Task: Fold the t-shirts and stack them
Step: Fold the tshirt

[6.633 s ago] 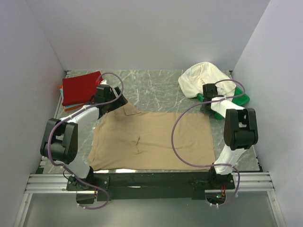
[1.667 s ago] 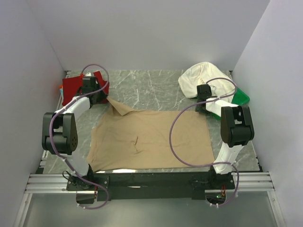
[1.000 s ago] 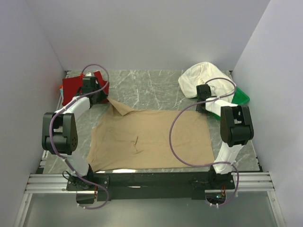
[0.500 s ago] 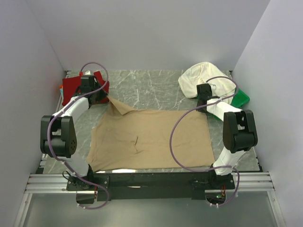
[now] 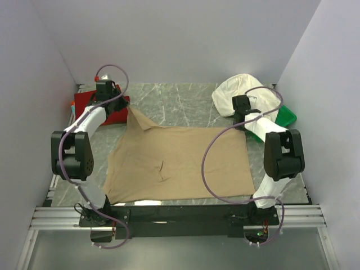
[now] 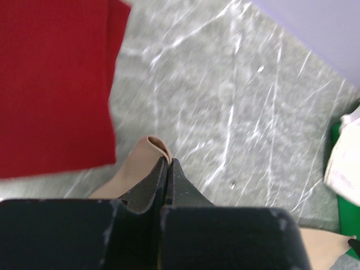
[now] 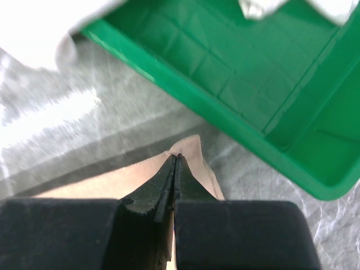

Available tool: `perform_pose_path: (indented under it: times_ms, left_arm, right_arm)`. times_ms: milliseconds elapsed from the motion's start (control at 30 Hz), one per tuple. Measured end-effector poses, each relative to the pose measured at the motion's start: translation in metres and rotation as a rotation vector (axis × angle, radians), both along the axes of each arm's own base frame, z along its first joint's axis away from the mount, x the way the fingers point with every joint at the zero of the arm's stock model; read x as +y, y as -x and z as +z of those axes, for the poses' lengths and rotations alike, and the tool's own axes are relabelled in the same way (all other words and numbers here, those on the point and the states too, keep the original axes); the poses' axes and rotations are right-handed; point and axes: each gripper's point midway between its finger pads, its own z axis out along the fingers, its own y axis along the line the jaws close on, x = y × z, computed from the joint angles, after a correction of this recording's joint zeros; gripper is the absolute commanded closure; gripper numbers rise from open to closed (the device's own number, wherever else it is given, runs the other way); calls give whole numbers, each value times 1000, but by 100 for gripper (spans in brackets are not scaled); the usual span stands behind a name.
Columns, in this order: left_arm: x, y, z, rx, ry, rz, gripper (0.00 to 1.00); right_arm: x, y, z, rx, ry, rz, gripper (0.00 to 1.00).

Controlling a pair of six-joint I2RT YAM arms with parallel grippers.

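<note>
The tan-beige corner (image 5: 133,114) in my left gripper sticks up beside the deep red t-shirt, past my right gripper's corner, so next I pull it back over the spread cloth (image 5: 121,143).
The tan-beige t-shirt (image 5: 180,163) lies spread across the middle of the table. My left gripper (image 5: 126,108) is shut on its far-left corner, which is lifted into a peak; the left wrist view shows tan cloth (image 6: 143,160) pinched at the closed tips (image 6: 167,160). My right gripper (image 5: 243,124) is shut on the far-right corner, with tan cloth (image 7: 197,154) at its closed tips (image 7: 176,157). A folded deep red t-shirt (image 5: 84,104) (image 6: 56,84) lies at the far left. A cream-white t-shirt (image 5: 242,90) is heaped at the far right.
A green plastic tray (image 5: 286,116) (image 7: 236,73) sits under and beside the cream-white heap, just beyond my right gripper. Grey marble tabletop (image 5: 180,104) shows between the two arms. Walls close in the left, back and right sides.
My left gripper has moved farther back and pulled the tan shirt's far-left corner up and away. My right gripper has shifted slightly back with its corner. Both stay shut.
</note>
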Motion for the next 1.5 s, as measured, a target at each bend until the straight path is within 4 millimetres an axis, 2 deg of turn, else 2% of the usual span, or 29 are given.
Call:
perform_pose_path:
  times_ms: [100,333,533,733,800,933,1233,1500]
  left_arm:
    - [-2,-18,4,-8,4,-5,100]
    - [-2,-41,4,8,-3,-9,100]
    - [-1,-59,8,21,-21,-7,100]
    - [2,-59,19,10,-32,4,100]
    - [3,-49,17,16,-34,7,100]
    - [5,-11,13,40,-28,18,100]
    - [12,79,35,-43,2,73,100]
    - [14,132,32,-94,47,110,100]
  right_arm:
    - [1,-14,9,-20,0,-5,100]
    - [6,-40,21,-47,-5,-8,100]
    - [7,-49,21,-39,-6,-6,100]
    - [12,-54,20,-40,-23,1,100]
    - [12,-54,20,-40,-26,0,100]
    - [12,-45,16,-39,-34,-2,100]
    - [19,1,23,-55,-44,15,100]
    - [28,42,20,-54,-28,24,100]
